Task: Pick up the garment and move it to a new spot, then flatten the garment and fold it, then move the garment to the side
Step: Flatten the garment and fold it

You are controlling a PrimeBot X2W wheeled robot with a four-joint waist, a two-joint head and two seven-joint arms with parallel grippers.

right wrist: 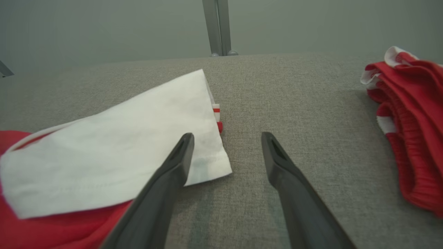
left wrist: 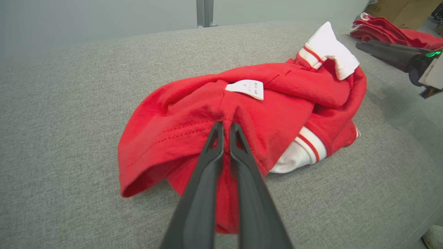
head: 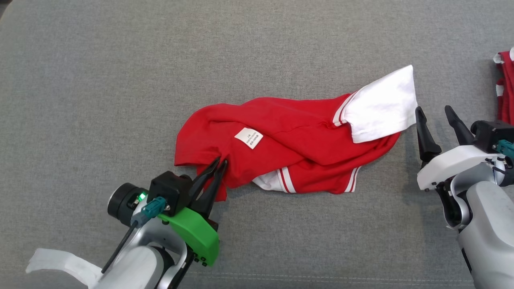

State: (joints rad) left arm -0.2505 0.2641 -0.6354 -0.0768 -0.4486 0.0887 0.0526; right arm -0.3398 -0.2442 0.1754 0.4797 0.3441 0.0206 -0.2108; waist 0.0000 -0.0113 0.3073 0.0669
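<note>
White cloth with striped trim point(head: 275, 181) is sticking out from under the red garment point(head: 289, 139), so I expect that another white sleeve is hidden in the folds.
A red garment point(head: 289, 144) with white sleeves and a white label lies crumpled on the grey fabric surface point(head: 120, 80). My left gripper point(head: 219, 163) is shut on a pinch of red cloth at the garment's lower left edge; in the left wrist view the fingers point(left wrist: 225, 133) meet on a fold of the garment point(left wrist: 270, 114). My right gripper point(head: 434, 112) stands open just right of the white sleeve point(head: 383, 106). In the right wrist view its open gripper point(right wrist: 226, 138) has nothing between the fingers, and the white sleeve point(right wrist: 114, 138) lies by the left finger.
A second red-and-white garment point(head: 505, 88) lies folded at the far right edge, also seen as a red stack point(right wrist: 412, 124) in the right wrist view. A white strip point(head: 60, 263) hangs near my left forearm. A metal post point(right wrist: 218, 27) stands behind the surface.
</note>
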